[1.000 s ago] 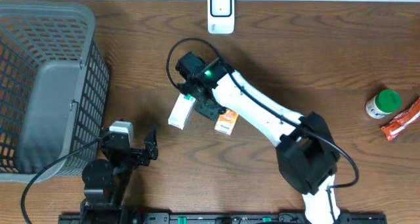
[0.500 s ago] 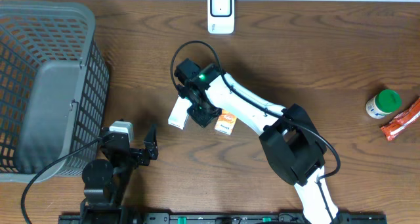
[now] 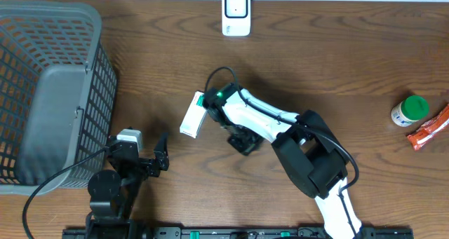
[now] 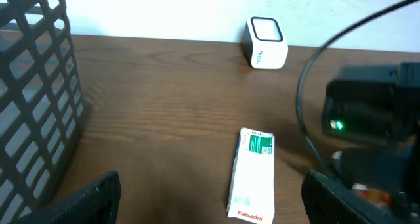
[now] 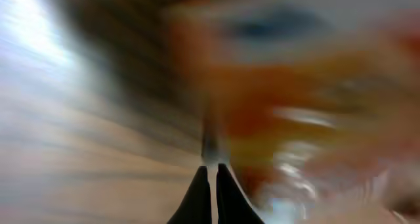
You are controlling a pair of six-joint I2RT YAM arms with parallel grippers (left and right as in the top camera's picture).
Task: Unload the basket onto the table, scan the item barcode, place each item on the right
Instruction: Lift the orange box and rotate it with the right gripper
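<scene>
The right gripper's fingers are closed next to the orange box's edge [image 5: 220, 122], so the robot should move up, spread them wide and straddle the whole box [image 5: 302, 112] before it closes them.
A white and green Panadol box [image 3: 193, 115] lies flat on the table, also in the left wrist view [image 4: 252, 175]. The white barcode scanner [image 3: 236, 12] stands at the far edge [image 4: 268, 42]. My right gripper [image 3: 244, 144] hangs low just right of the white box, over where a small orange box lay; from overhead that box is hidden. The right wrist view is heavily blurred: the black fingers [image 5: 213, 184] are pressed together, with an orange smear beside them. My left gripper [image 3: 160, 157] rests open near the front edge, jaws wide [image 4: 213, 207], holding nothing.
A large grey mesh basket [image 3: 49, 92] fills the left side. At the far right edge stand a green-capped white bottle [image 3: 409, 111] and an orange-red packet [image 3: 429, 130]. The right arm's black cable [image 4: 308, 106] loops above the table.
The right wrist swung right and toward the front, off the white box and over the orange box's spot. Its jaws closed fully. The left arm stayed put.
</scene>
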